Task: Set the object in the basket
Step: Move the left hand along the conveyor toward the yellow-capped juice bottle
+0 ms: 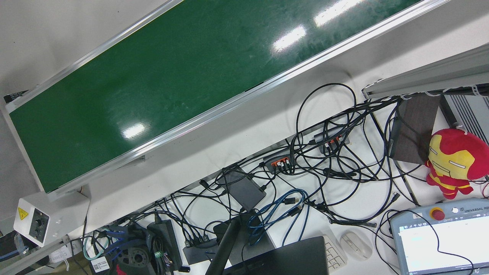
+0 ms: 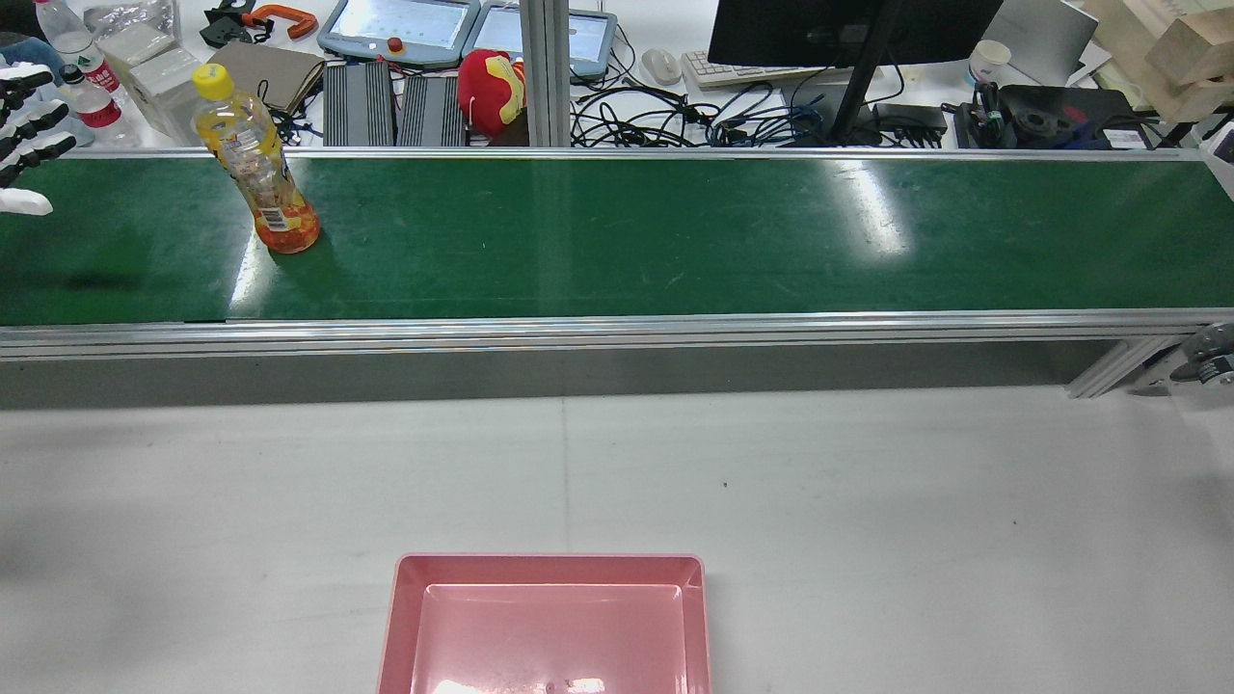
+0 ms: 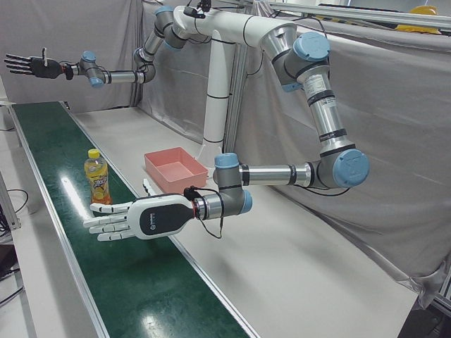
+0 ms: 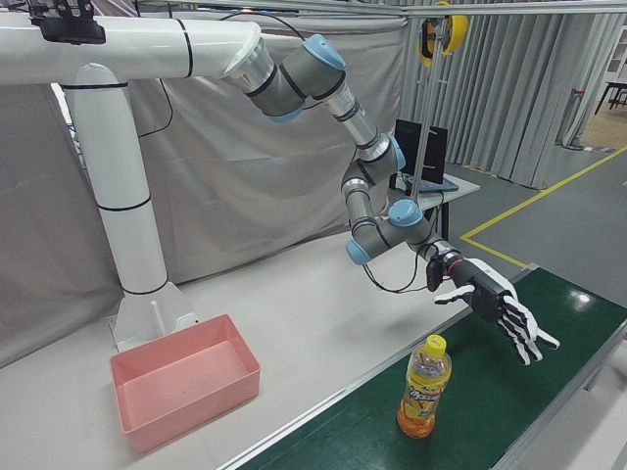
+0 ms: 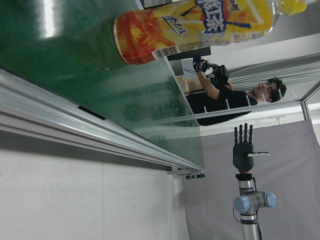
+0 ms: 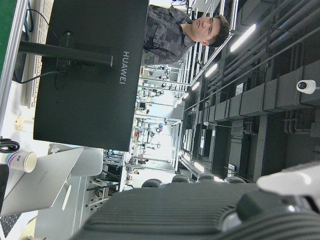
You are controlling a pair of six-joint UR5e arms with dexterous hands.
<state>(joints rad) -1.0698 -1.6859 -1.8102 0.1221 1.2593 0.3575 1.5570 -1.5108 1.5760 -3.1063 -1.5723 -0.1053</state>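
The yellow cap is straight and closed on the bottle's neck. So the orange drink bottle should not spill when I grip it around the middle and carry it to the basket.
An orange drink bottle with a yellow cap stands upright on the green conveyor belt, toward its left end in the rear view. My left hand hovers over the belt beside the bottle, palm flat, fingers spread, open and apart from it; this hand sits above and to the left of the bottle. The pink basket rests empty on the white table. My right hand is raised high at the belt's far end, fingers spread, holding nothing.
Behind the belt a bench holds cables, a monitor, teach pendants, a red and yellow plush toy and water bottles. A person stands beyond the belt. White tabletop lies between belt and basket.
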